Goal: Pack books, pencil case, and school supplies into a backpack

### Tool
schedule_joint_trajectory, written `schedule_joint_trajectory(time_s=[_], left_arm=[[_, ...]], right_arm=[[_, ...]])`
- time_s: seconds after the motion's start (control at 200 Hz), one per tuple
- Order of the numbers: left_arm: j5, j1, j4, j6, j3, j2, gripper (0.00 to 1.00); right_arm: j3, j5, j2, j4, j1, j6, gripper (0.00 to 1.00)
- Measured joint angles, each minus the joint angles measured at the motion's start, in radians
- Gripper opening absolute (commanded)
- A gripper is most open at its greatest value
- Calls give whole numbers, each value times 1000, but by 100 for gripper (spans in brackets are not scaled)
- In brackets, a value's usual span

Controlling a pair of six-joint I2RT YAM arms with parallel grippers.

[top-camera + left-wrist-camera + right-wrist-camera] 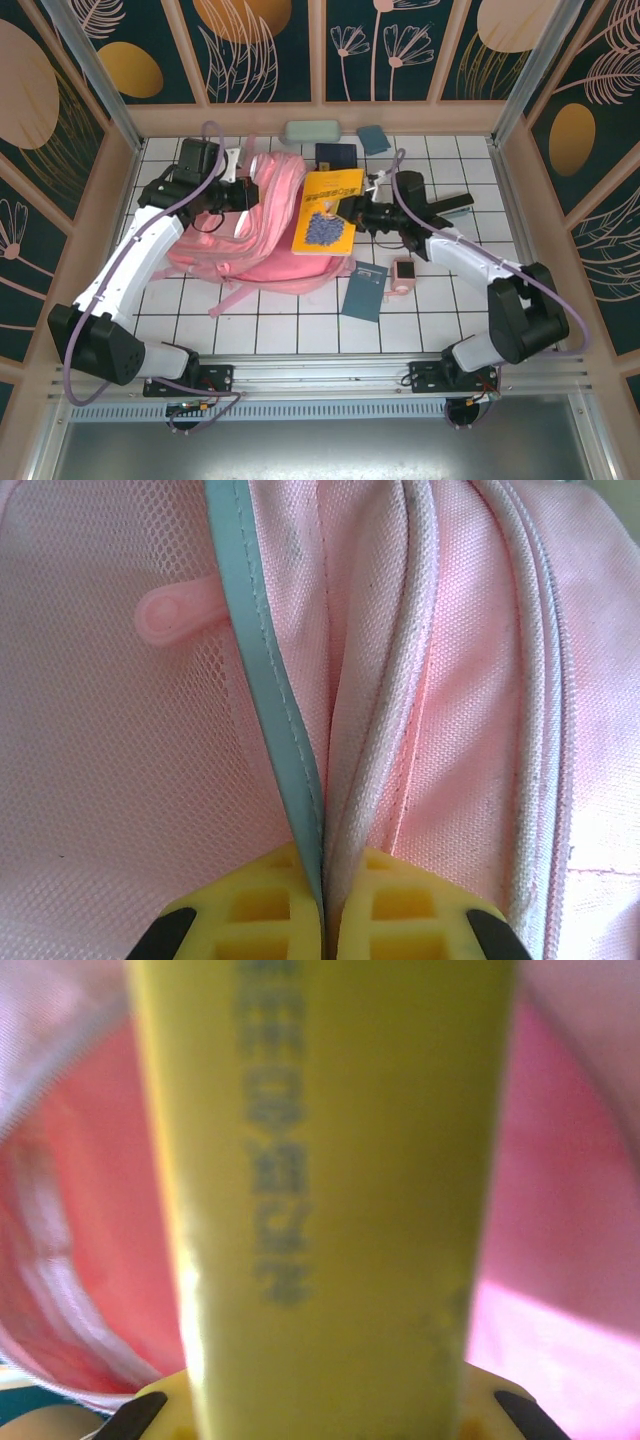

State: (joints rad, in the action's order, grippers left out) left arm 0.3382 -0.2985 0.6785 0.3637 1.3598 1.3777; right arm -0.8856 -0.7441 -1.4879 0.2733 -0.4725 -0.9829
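Observation:
My right gripper is sliding in the yellow book (326,228), which faces the pink backpack's wide opening (105,1220). It should keep sliding the book in until the book is deep inside, then let go.
The pink backpack (250,235) lies left of centre, its opening turned to the right. My left gripper (248,195) is shut on the opening's edge; in the left wrist view its yellow fingers (250,910) pinch the teal trim and pale piping (300,780). My right gripper (352,213) is shut on the bright yellow book (328,212), which lies slanted over the backpack's right side. In the right wrist view the yellow book (330,1210) rises between the jaws with pink backpack fabric (570,1220) behind it. The mint pencil case (312,131) rests at the back wall.
A navy book (336,156) and a small teal pad (374,138) lie at the back. A dark teal book (364,290) and the pink cube gadget (403,272) sit on the white tiles (300,330) in front of my right gripper. A pink strap (240,297) trails toward me.

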Motion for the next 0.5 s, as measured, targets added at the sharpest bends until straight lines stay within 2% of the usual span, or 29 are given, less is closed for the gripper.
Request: schedule_joint_trajectory(time_s=[0.235, 0.5], left_arm=[[89, 25, -56, 95, -12, -1, 0], [137, 25, -62, 110, -13, -4, 0]], right_arm=[[-54, 4, -223, 137, -84, -156, 0], [-241, 33, -391, 191, -156, -171, 0]])
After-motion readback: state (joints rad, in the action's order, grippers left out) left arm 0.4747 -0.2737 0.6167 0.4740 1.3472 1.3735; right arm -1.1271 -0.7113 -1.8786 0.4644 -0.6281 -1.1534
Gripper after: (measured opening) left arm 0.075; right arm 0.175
